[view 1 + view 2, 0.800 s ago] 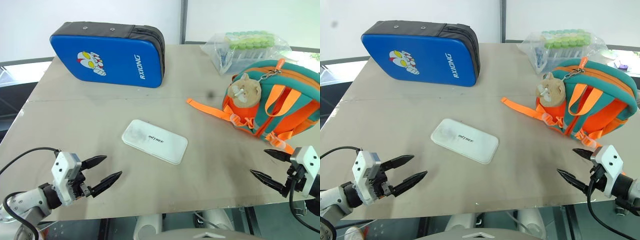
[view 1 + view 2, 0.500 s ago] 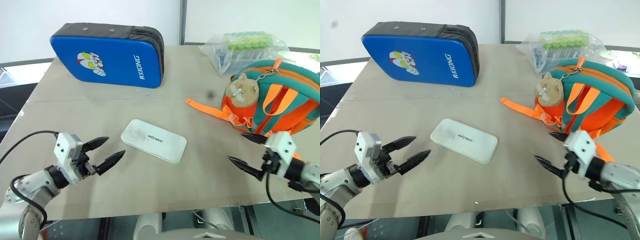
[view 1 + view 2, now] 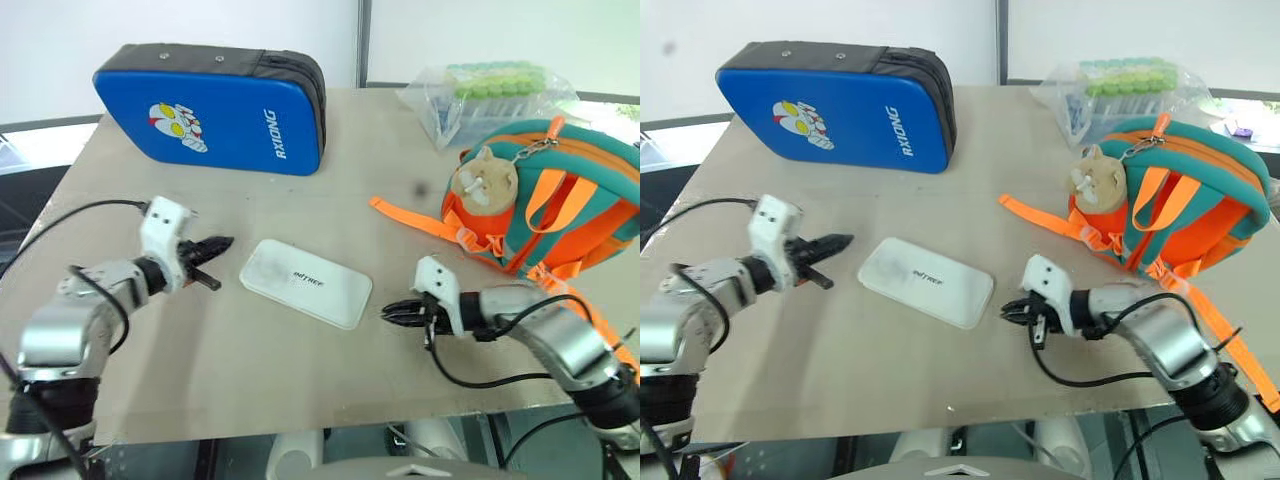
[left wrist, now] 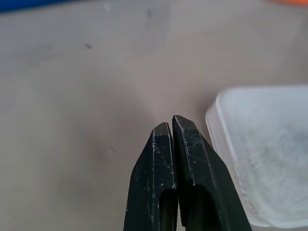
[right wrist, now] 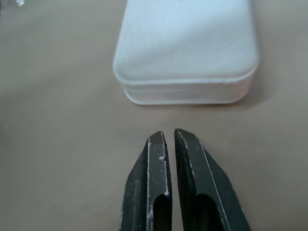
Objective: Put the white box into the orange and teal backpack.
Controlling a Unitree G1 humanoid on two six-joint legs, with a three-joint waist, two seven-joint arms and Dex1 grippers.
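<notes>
My grippers are shut with the white box (image 3: 306,284) slanted across them, so I should nudge it straight with both before my left gripper grabs the end (image 3: 256,266) beside it.
The flat white box (image 3: 305,282) lies in the middle of the table, with small dark lettering on top. Just off its left end my left gripper (image 3: 216,262) is shut and empty, tips pointing at the box (image 4: 262,159). My right gripper (image 3: 390,311) is shut too, a short gap from the box's right end (image 5: 187,53), aimed at it. The orange and teal backpack (image 3: 555,205) lies at the right with a tan plush head (image 3: 484,183) and an orange strap (image 3: 415,222) trailing toward the centre.
A blue padded case (image 3: 212,108) with a cartoon figure lies at the back left. A clear bag of green-capped items (image 3: 490,92) sits behind the backpack. The table's front edge (image 3: 300,420) runs close under both arms.
Both grippers have closed and moved inward from the front corners of the table, the left up to the box's left end, the right to its right end. The box has not moved.
</notes>
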